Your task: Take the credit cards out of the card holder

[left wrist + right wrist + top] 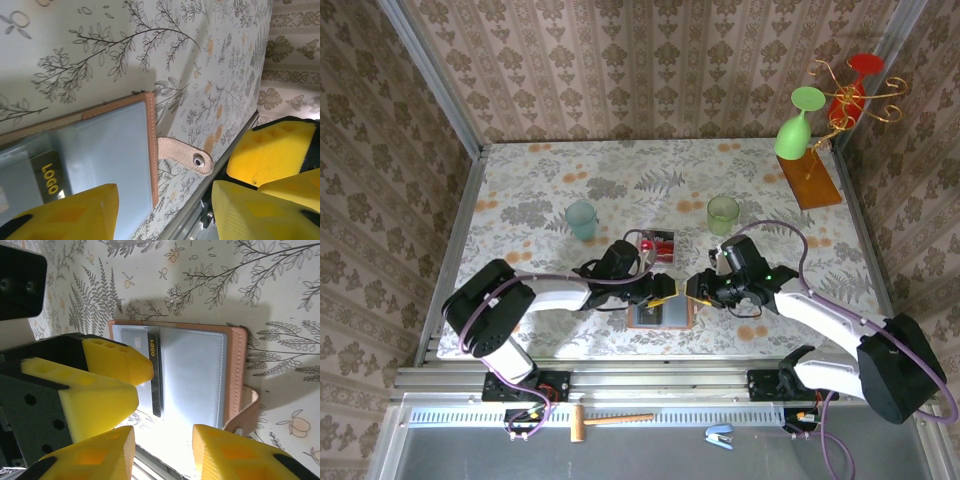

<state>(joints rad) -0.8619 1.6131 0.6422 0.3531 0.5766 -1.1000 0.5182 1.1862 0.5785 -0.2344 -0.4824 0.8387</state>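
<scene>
My right gripper is on course for the black stripe's free edge (161,377) and should keep moving until its fingers close there, as the credit card (154,360) sticks out of the pocket on that side.
The card holder (661,314) lies open and flat near the table's front edge, tan leather with grey-blue pockets (192,371). A credit card with a black stripe reading LOGO (156,375) sticks partly out of its left pocket (50,178). My left gripper (662,292) is open: one finger (75,212) is over the pocket, the other (260,212) is past the snap strap (184,155). My right gripper (701,289) is open too, low over the holder's near edge (164,442), with nothing between its fingers. The two grippers almost touch.
A small clear box with red cards (660,243) stands just behind the holder. A teal cup (582,219) and a green cup (723,213) stand further back. A wooden stand with wine glasses (810,172) is at the back right. The metal front rail (210,210) runs close by.
</scene>
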